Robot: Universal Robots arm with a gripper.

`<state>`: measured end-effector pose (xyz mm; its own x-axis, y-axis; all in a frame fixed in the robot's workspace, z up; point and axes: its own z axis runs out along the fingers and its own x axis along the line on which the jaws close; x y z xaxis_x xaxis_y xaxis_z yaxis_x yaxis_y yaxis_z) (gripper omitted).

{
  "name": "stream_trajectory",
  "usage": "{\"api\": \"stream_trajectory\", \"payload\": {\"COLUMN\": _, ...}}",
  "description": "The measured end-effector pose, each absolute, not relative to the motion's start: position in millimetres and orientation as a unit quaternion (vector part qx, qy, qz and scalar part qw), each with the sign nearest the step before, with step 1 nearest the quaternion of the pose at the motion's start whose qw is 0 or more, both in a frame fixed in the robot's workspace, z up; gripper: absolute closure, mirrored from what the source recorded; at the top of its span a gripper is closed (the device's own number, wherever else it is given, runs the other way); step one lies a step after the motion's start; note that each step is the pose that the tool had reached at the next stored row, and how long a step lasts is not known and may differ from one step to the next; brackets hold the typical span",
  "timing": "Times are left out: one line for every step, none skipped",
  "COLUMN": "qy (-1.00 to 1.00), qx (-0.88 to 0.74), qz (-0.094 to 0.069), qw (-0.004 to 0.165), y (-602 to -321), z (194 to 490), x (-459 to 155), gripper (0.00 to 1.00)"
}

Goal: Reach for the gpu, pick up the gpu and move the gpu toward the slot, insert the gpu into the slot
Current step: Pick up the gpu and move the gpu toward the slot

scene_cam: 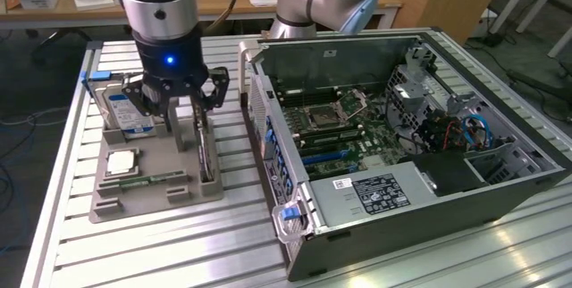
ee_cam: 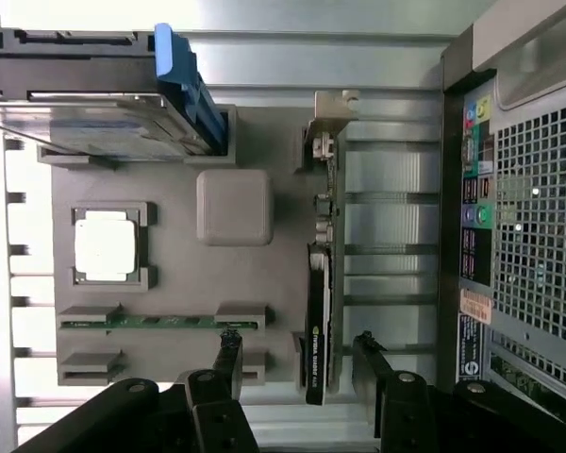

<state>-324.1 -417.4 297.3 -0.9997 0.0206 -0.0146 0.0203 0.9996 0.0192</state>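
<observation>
The gpu (scene_cam: 203, 144) is standing upright in open-topped holders (scene_cam: 211, 189) of the grey fixture tray, so I expect the gpu to slide straight up and come free when I lift it.
The gpu (ee_cam: 320, 283) is a thin dark card standing on its long edge in a slot of the grey fixture tray (ee_cam: 234, 208), with its grey metal bracket (ee_cam: 330, 113) at one end. In the exterior view the gpu (scene_cam: 207, 151) stands on the tray's side nearest the computer case. My gripper (scene_cam: 186, 104) hangs just above it, open. In the wrist view the gripper (ee_cam: 297, 344) has one black finger on each side of the card's end, with a gap to each. A blue slot (scene_cam: 326, 157) lies on the motherboard inside the open case.
The tray (scene_cam: 152, 201) also holds a silver hard drive (scene_cam: 125, 110) with a blue tab, a square processor (scene_cam: 122, 163) and a green memory stick (scene_cam: 152, 181). The open computer case (scene_cam: 402, 194) lies at the exterior view's right. The base and shoulder of my own arm (scene_cam: 313, 0) stand behind it.
</observation>
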Motion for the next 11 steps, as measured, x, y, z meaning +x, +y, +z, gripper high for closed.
{"api": "stream_trajectory", "payload": {"qy": 1.000, "qx": 0.010, "qz": 0.010, "qw": 0.008, "y": -418.1, "z": 295.5, "x": -324.0, "gripper": 0.41}}
{"api": "stream_trajectory", "payload": {"qy": 1.000, "qx": 0.010, "qz": 0.010, "qw": 0.008, "y": -418.4, "z": 293.7, "x": -323.9, "gripper": 0.41}}
{"api": "stream_trajectory", "payload": {"qy": 1.000, "qx": 0.010, "qz": 0.010, "qw": 0.008, "y": -418.4, "z": 291.9, "x": -323.7, "gripper": 0.41}}
{"api": "stream_trajectory", "payload": {"qy": 1.000, "qx": 0.010, "qz": 0.010, "qw": 0.009, "y": -418.5, "z": 290.1, "x": -323.1, "gripper": 0.41}}
{"api": "stream_trajectory", "payload": {"qy": 1.000, "qx": 0.010, "qz": 0.010, "qw": 0.009, "y": -418.5, "z": 288.2, "x": -322.1, "gripper": 0.41}}
{"api": "stream_trajectory", "payload": {"qy": 1.000, "qx": 0.010, "qz": 0.010, "qw": 0.009, "y": -418.5, "z": 286.5, "x": -320.2, "gripper": 0.41}}
{"api": "stream_trajectory", "payload": {"qy": 1.000, "qx": 0.010, "qz": 0.010, "qw": 0.009, "y": -418.4, "z": 284.7, "x": -317.7, "gripper": 0.41}}
{"api": "stream_trajectory", "payload": {"qy": 1.000, "qx": 0.010, "qz": 0.010, "qw": 0.009, "y": -418.5, "z": 282.9, "x": -315.1, "gripper": 0.41}}
{"api": "stream_trajectory", "payload": {"qy": 1.000, "qx": 0.010, "qz": 0.010, "qw": 0.009, "y": -418.5, "z": 281.0, "x": -312.8, "gripper": 0.41}}
{"api": "stream_trajectory", "payload": {"qy": 1.000, "qx": 0.010, "qz": 0.010, "qw": 0.010, "y": -418.5, "z": 279.1, "x": -311.0, "gripper": 0.41}}
{"api": "stream_trajectory", "payload": {"qy": 1.000, "qx": 0.010, "qz": 0.010, "qw": 0.010, "y": -418.5, "z": 277.2, "x": -309.9, "gripper": 0.41}}
